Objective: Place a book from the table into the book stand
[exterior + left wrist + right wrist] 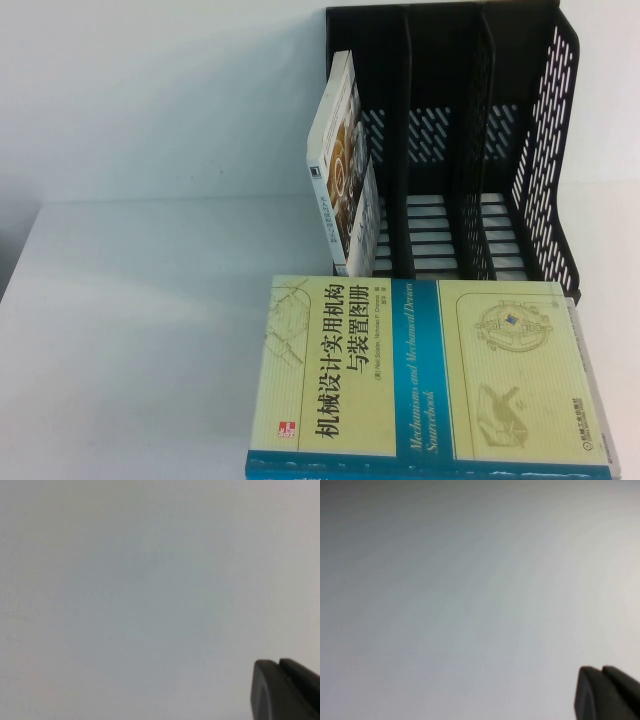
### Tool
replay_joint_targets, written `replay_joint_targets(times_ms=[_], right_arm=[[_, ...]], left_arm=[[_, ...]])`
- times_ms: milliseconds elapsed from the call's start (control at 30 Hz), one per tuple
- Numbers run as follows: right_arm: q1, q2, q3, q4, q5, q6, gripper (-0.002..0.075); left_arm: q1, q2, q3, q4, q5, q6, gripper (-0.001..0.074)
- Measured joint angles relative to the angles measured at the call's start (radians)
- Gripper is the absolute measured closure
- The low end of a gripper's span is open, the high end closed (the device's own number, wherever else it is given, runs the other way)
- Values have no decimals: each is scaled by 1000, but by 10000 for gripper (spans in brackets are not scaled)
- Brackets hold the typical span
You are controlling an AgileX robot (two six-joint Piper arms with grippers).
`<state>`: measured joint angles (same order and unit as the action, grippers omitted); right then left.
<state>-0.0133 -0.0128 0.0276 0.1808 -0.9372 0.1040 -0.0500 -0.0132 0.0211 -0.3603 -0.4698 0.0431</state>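
Note:
The yellow book is lying flat over the grey book (598, 388), so next my right gripper slides the yellow book toward my left gripper to free an edge to grip (262, 380).
The book (420, 370), thick and pale yellow with a blue spine and black Chinese title, lies flat on top of another book on the white table (130, 330) close in front of the book stand (545, 150). The stand is a black perforated rack with three upright slots; its middle and right slots hold nothing. Neither arm shows in the high view. In the left wrist view my left gripper (278, 663) has its two dark fingertips pressed together, holding nothing, over a plain white surface. My right gripper (601, 670) looks the same in the right wrist view: shut and empty.
A thinner white book (345, 170) with a brown cover picture leans tilted in the stand's left slot. Bare white tabletop stretches to the left of the yellow book. The stand rises against a white back wall.

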Motion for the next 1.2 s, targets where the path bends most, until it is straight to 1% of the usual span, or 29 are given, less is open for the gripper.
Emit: replay_joint_targets(times_ms=[67,133,167,233,333,433,500,567,733,833,900,1067,1200], right_arm=[[0,0,-3,43,30,0,729],[0,0,-36,105,152,-18,729],[0,0,-60,130,222,-43,729],[0,0,-139,190,430,-150,729],[0,7,-259,270,752,-375,729],[0,78,-367,313,976,-501,729],[0,148,-420,328,1106,-511,728],[0,235,-468,332,1249,-479,728],[0,532,-572,332,1588,-418,728],[0,694,-612,332,1722,-405,728],[0,777,-626,332,1754,-401,728],[0,921,-628,374,1750,-423,728],[0,998,-630,452,1723,-507,728]], left_arm=[[0,0,0,-4,-24,-27,737],[0,0,-3,4,-31,-21,737],[0,-1,-16,13,-6,0,737],[0,-1,-87,34,109,75,737],[0,4,-217,41,279,169,737],[0,52,-319,11,378,187,737],[0,94,-353,-29,417,175,737],[0,142,-359,-65,443,166,737],[0,242,-359,-223,509,142,737],[0,297,-359,-330,551,136,737],[0,338,-359,-372,576,136,737],[0,453,-359,-519,673,135,737],[0,588,-359,-689,821,161,737]])
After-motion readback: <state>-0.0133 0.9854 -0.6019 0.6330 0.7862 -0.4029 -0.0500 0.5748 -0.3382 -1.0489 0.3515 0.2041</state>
